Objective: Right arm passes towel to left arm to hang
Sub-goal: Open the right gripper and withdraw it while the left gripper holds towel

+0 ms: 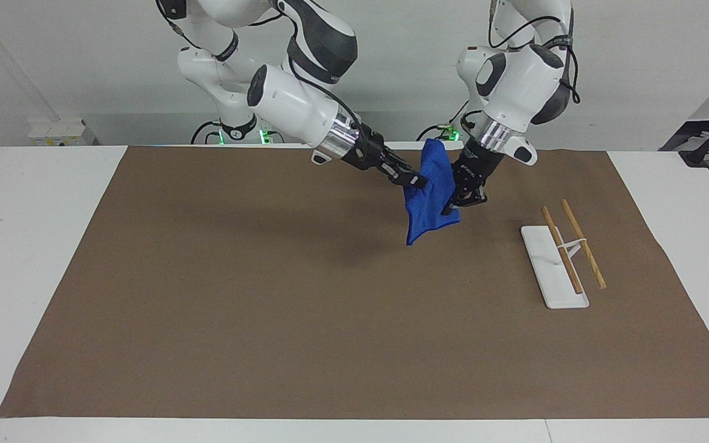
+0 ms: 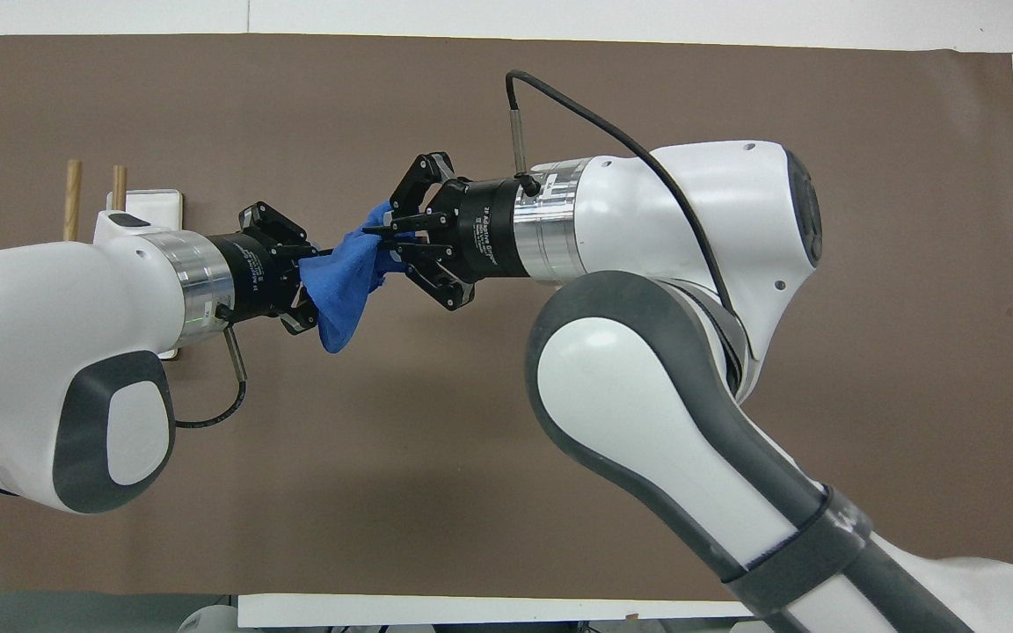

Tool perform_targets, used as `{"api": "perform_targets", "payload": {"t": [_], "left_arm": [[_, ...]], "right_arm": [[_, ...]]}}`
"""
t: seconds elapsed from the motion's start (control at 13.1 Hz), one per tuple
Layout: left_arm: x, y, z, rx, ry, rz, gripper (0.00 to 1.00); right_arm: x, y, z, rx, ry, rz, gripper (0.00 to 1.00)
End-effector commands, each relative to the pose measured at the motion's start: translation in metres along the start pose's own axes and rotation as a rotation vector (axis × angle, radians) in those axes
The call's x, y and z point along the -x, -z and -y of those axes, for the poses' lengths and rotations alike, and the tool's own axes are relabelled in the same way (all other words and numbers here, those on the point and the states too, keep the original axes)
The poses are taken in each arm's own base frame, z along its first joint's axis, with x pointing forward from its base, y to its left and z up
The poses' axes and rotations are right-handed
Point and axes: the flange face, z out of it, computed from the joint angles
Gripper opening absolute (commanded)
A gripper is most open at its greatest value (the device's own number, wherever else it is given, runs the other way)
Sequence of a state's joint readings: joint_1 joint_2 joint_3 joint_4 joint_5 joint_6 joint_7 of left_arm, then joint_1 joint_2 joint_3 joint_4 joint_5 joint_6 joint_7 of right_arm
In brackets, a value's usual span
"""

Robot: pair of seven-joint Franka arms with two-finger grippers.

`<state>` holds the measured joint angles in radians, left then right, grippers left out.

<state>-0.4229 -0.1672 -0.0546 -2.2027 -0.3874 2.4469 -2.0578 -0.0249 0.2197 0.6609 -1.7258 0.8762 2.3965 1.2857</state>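
The blue towel (image 1: 431, 195) is in both my grippers, so next my right gripper lets go and moves back before my left gripper takes the towel to the wooden rods (image 1: 585, 248).
The blue towel (image 1: 429, 197) hangs in the air between both grippers, over the brown mat at the middle of the table, toward the left arm's end. My right gripper (image 1: 419, 181) is shut on the towel's upper part. My left gripper (image 1: 456, 207) has come in from the side and is shut on the towel's edge, its fingertips hidden in the cloth. In the overhead view the towel (image 2: 344, 281) stretches between the left gripper (image 2: 307, 280) and the right gripper (image 2: 381, 242).
A towel rack with a white base (image 1: 551, 271) and two wooden rods (image 1: 582, 243) stands on the brown mat (image 1: 268, 295) toward the left arm's end. In the overhead view the left arm partly covers the rack's base (image 2: 155, 207).
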Motion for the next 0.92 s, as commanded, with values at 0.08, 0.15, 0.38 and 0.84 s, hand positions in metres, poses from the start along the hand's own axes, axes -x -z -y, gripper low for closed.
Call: {"api": "perform_targets", "payload": {"t": [0.08, 0.15, 0.38, 0.84], "left_arm": [[0.0, 0.001, -0.01, 0.01, -0.005, 0.017, 0.0], [0.002, 0.002, -0.01, 0.01, -0.007, 0.019, 0.0], [0.0, 0.001, -0.015, 0.016, -0.004, 0.02, 0.0], [-0.054, 0.019, -0.071, 0.114, -0.085, -0.004, 0.0]], "right_arm": [[0.001, 0.001, 0.003, 0.004, 0.011, -0.004, 0.0], [0.0, 0.001, 0.003, 0.007, 0.01, -0.003, 0.04], [-0.003, 0.007, 0.004, 0.021, 0.016, -0.007, 1.0], [-0.036, 0.048, -0.011, 0.345, 0.569, -0.367, 1.0]]}}
